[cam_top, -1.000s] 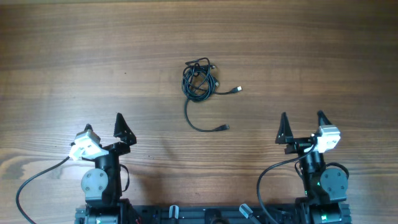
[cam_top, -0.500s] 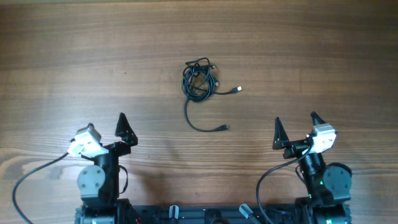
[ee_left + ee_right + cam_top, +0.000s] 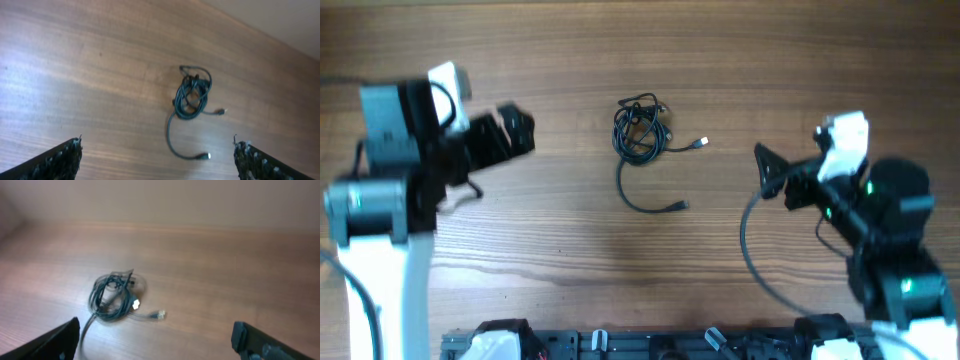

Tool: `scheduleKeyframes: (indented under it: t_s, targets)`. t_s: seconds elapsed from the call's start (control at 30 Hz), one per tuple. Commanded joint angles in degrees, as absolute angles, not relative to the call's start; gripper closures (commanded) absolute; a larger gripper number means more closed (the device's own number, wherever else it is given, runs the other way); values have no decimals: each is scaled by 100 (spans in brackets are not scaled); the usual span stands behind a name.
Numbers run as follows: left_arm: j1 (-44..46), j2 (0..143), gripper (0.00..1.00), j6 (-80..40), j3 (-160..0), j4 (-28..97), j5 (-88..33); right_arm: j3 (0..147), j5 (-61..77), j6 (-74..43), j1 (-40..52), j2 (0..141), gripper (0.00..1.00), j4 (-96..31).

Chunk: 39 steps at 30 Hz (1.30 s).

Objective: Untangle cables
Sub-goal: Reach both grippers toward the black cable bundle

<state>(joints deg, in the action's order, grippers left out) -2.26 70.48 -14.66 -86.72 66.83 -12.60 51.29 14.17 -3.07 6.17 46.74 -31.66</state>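
My left gripper's open fingers are facing the coil's bundled side [image 3: 619, 133] across clear wood [image 3: 572, 132]. I should go on moving my left gripper in until it closes around those pieces of the coil.
The cables [image 3: 640, 130] are thin black cords in one tangled coil at the middle of the wooden table. One tail curves toward me and ends in a plug [image 3: 680, 205]. A short end with a plug [image 3: 703, 143] points right. The coil also shows in the left wrist view [image 3: 192, 92] and the right wrist view [image 3: 112, 297]. My left gripper [image 3: 512, 133] is open and empty, raised to the left of the coil. My right gripper [image 3: 766, 172] is open and empty, raised to the right of it. Neither touches the cables. In each wrist view the open fingers frame the picture, left [image 3: 157, 145] and right [image 3: 155, 326].
The wooden table [image 3: 640, 40] is bare around the coil. The arm bases and their thicker black wires [image 3: 750, 250] sit along the near edge. A pale wall lies beyond the far table edge [image 3: 165, 200].
Both arms have lifted from near the front edge and swung out toward the table's middle. The left is now at the coil's left and the right at its right. The cables have not moved.
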Motion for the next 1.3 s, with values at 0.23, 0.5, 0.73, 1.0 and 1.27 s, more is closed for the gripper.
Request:
scheduleKeyframes:
  t_s: [0.23, 0.5, 0.73, 1.0, 1.27]
  targets:
    - [84, 8993, 0, -1918, -9279, 6650, -2108, 6672, 2432, -1839, 631, 6729, 5, -3800]
    - [1304, 11242, 18, -1885, -9279, 5496, -1949, 6667, 2434, -1800, 633, 7041, 11, -3872]
    - [1330, 12300, 32, -1625, -9279, 4552, -1949, 6667, 2434, -1806, 631, 7336, 11, -4040]
    - [1667, 12645, 39, -1627, -9279, 4239, -2010, 6667, 2432, -1815, 633, 7555, 11, -4038]
    - [1903, 12645, 60, -1717, -9251, 4799, -2051, 6667, 2432, -1811, 631, 7566, 11, -4040]
